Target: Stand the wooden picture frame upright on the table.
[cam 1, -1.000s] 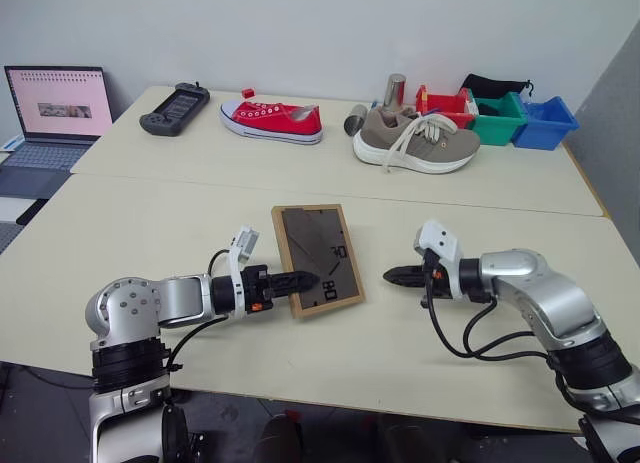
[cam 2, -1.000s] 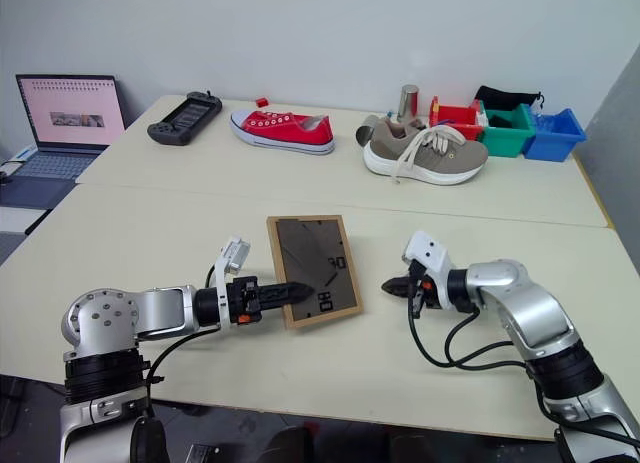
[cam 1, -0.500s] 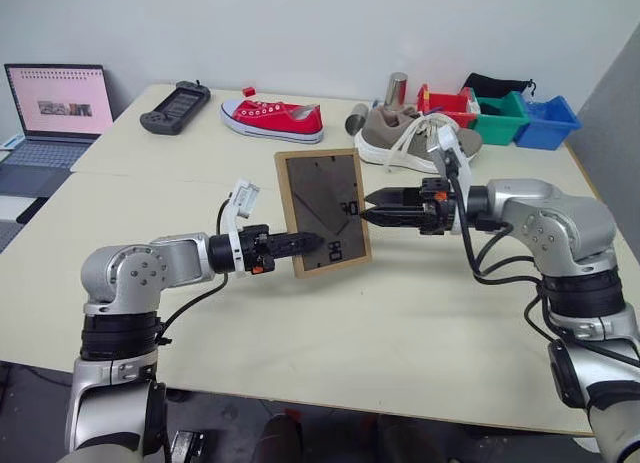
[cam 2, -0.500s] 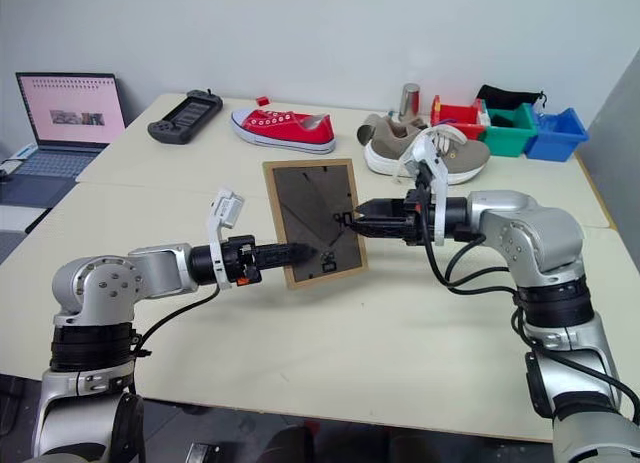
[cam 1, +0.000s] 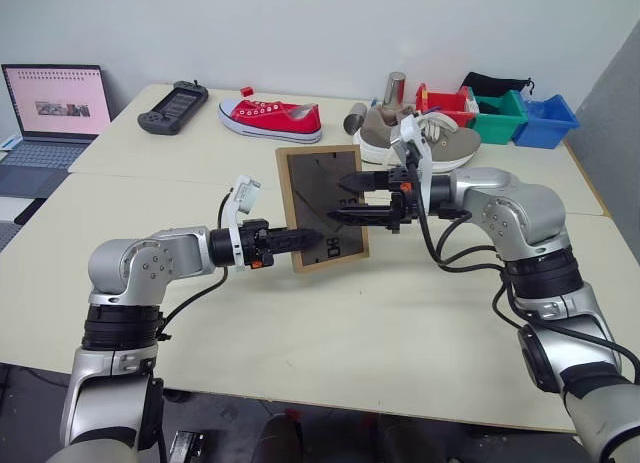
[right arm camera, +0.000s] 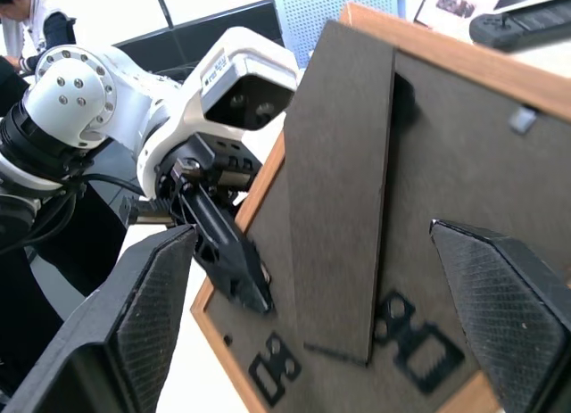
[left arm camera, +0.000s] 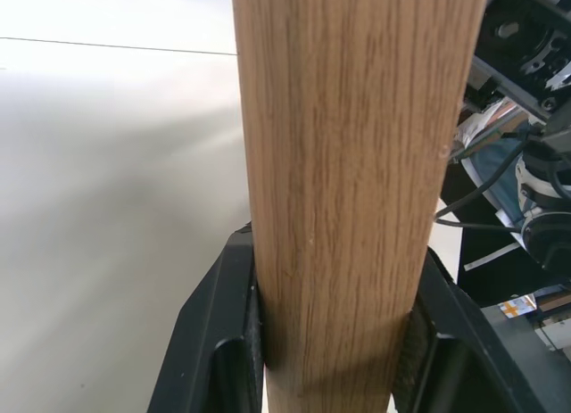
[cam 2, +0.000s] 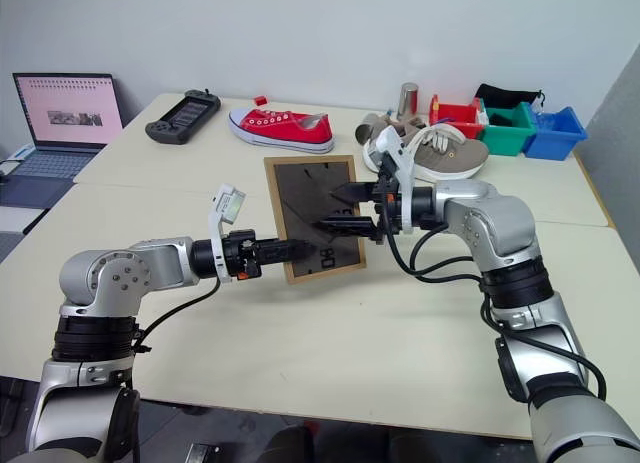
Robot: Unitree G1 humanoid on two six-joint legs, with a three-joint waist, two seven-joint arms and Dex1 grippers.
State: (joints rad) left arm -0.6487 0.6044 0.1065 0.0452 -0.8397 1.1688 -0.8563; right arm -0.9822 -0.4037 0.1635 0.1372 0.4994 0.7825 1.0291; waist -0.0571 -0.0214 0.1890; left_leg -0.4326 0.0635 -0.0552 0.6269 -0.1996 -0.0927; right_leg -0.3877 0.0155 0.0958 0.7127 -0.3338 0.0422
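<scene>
The robot's right gripper should move back and take hold of the picture frame's free side edge [cam 1: 364,241] before it stands the picture frame upright, because the stand flap [right arm camera: 335,199] sticks out from the back panel.
The wooden picture frame [cam 1: 318,208] is held at a slant over the table [cam 1: 400,313], its dark back panel facing me. My left gripper [cam 1: 305,240] is shut on its lower left edge; in the left wrist view the light-wood edge [left arm camera: 348,163] sits clamped between the black fingers [left arm camera: 214,342]. My right gripper [cam 1: 340,200] comes in from the right and is open wide, one finger high and one low in front of the back panel. The right wrist view shows the stand flap [right arm camera: 339,208] swung out from the panel. The picture side is hidden.
At the back of the table are a red sneaker [cam 1: 271,119], a beige sneaker [cam 1: 440,148], a game controller [cam 1: 174,106], a metal cylinder [cam 1: 396,87] and red, green and blue bins [cam 1: 500,118]. A laptop [cam 1: 55,108] stands at the far left.
The left gripper lifted the already tilted frame a little higher. The right arm rose and swung left to the frame's back, and its gripper went from shut to wide open.
</scene>
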